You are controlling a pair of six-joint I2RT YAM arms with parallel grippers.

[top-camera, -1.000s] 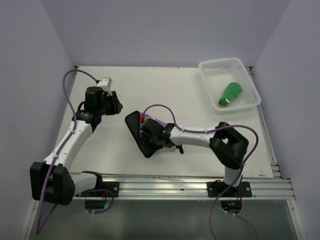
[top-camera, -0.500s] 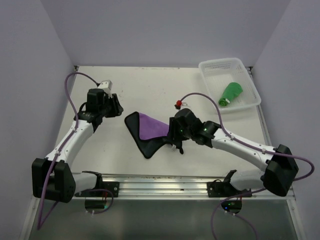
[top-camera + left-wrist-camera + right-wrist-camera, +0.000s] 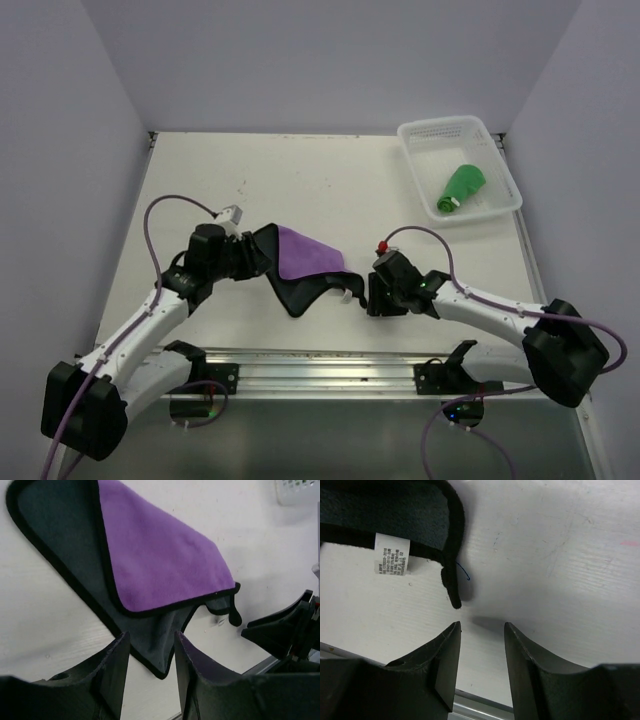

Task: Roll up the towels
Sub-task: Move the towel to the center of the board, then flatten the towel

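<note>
I expect the purple towel (image 3: 297, 292) to open out with its dark side up when I pull its corners, because the towel's purple side (image 3: 307, 257) is folded over its dark side.
The purple towel (image 3: 308, 252) lies spread on the table, partly folded over so that its black back (image 3: 300, 290) shows along the near edge. In the left wrist view the purple face (image 3: 165, 565) and dark back (image 3: 55, 540) fill the upper half. My left gripper (image 3: 258, 262) sits at the towel's left edge, open, and its fingers (image 3: 116, 665) frame the near corner without holding it. My right gripper (image 3: 366, 296) is open just right of the towel. Ahead of it lie the towel's label (image 3: 392, 553) and black loop (image 3: 452, 587). The green towel (image 3: 462, 187) lies rolled in the basket.
The white lattice basket (image 3: 440, 124) stands at the back right corner. A metal rail (image 3: 360, 372) runs along the table's near edge, just behind both arms. Purple walls close in the table on the left, back and right.
My left arm came forward from the back left to the towel's left edge. My right arm drew back off the towel to its right corner, and the purple face now shows.
</note>
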